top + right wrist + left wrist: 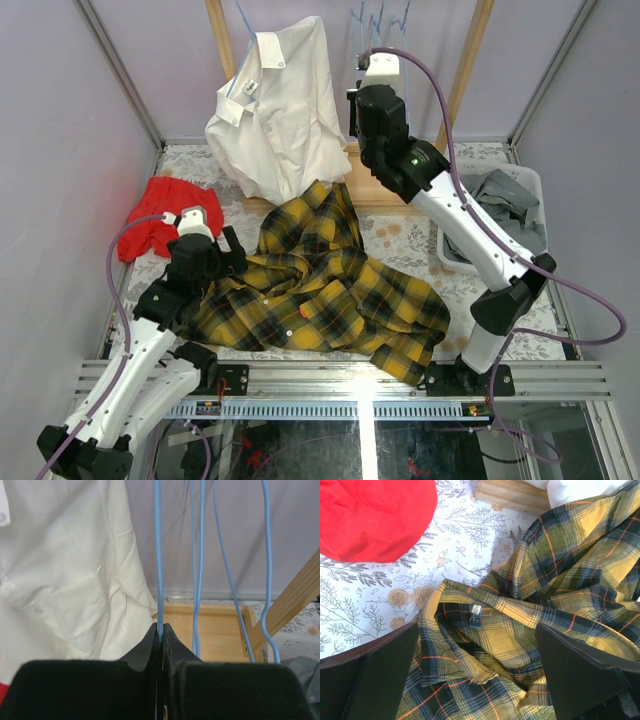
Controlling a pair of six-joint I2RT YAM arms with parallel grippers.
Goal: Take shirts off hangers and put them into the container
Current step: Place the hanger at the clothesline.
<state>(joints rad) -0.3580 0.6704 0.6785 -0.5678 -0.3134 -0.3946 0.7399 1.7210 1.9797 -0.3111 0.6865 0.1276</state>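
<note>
The light-blue hanger (159, 555) is next to the empty hangers (403, 22) and clear of the white shirt. My right gripper should keep going to the rack and let go of the hanger.
A yellow-and-black plaid shirt (320, 285) lies crumpled on the table. My left gripper (235, 258) hovers open over its collar (470, 645), one finger (380, 675) on each side, nothing between them. A white shirt (275, 110) hangs on the rack at the back. My right gripper (161, 630) is raised beside it and shut on the wire of a light-blue hanger (159, 555). More bare hangers (197, 555) hang to its right. The white mesh container (532, 185) stands at the right with a grey shirt (500, 195) in it.
A red cloth (160, 215) lies at the left on the flowered tablecloth (375, 595). The wooden rack's base (215, 630) and slanted post (295, 600) stand behind the hangers. Grey walls close in both sides.
</note>
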